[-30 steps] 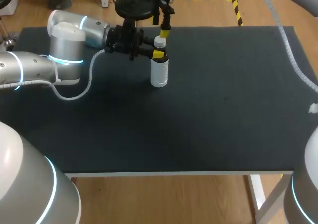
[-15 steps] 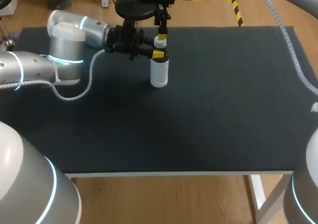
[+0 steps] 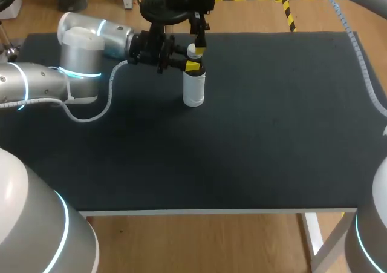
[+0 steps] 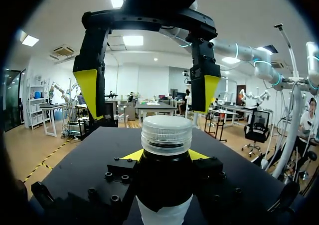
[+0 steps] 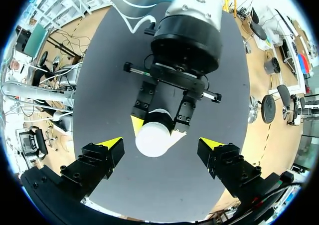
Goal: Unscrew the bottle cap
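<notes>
The white cap (image 3: 194,50) will come off in one piece and the bottle will stay standing when I unscrew the cap, because my left gripper is holding the bottle's neck (image 3: 193,68) tight.
A white bottle (image 3: 193,90) stands upright on the black table (image 3: 272,121), topped by a ribbed clear cap (image 4: 166,133). My left gripper (image 3: 190,65) comes in level from the left and is shut on the bottle's neck just under the cap; its yellow tips show on both sides of the neck in the left wrist view. My right gripper (image 5: 159,144) hangs straight down over the bottle, open. Its fingers (image 4: 89,92) stand wide on either side of the cap (image 5: 152,139), clear of it.
The left arm's grey body (image 3: 84,52) and its looping cable (image 3: 109,100) lie over the table's back left. The right arm's hose (image 3: 357,55) crosses the back right corner.
My right wrist has shifted slightly above the bottle, and its hose swung at the right. The bottle and the left arm have not moved.
</notes>
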{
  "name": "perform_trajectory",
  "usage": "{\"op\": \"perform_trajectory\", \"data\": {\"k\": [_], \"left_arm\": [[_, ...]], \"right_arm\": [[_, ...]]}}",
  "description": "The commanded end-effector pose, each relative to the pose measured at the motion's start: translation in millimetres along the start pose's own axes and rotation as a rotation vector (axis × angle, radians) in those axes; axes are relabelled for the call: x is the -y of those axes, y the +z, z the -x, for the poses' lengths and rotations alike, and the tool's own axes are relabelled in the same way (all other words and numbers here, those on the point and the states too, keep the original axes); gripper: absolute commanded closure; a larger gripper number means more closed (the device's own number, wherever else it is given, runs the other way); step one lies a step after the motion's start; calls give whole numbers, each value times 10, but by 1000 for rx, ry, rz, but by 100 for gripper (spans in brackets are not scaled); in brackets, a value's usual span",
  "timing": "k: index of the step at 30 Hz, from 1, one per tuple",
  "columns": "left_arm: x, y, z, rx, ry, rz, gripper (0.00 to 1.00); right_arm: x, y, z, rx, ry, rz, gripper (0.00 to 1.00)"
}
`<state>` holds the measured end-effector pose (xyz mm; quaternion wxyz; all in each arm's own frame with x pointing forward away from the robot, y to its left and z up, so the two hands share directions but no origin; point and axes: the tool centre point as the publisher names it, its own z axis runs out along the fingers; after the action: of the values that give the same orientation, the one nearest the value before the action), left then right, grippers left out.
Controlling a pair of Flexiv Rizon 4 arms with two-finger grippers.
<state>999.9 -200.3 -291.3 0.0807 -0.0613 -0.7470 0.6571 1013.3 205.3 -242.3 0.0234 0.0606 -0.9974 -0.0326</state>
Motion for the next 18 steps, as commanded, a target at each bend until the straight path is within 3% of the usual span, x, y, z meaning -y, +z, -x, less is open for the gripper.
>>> {"op": "perform_trajectory", "data": {"k": [1,18], "left_arm": [[-15,-2,15,-5,0,-1,100],[-15,-2,15,-5,0,-1,100]], "right_arm": [[-22,31,12,-3,0,-7,0],[-53,94,-37,0,11,-7,1]]}}
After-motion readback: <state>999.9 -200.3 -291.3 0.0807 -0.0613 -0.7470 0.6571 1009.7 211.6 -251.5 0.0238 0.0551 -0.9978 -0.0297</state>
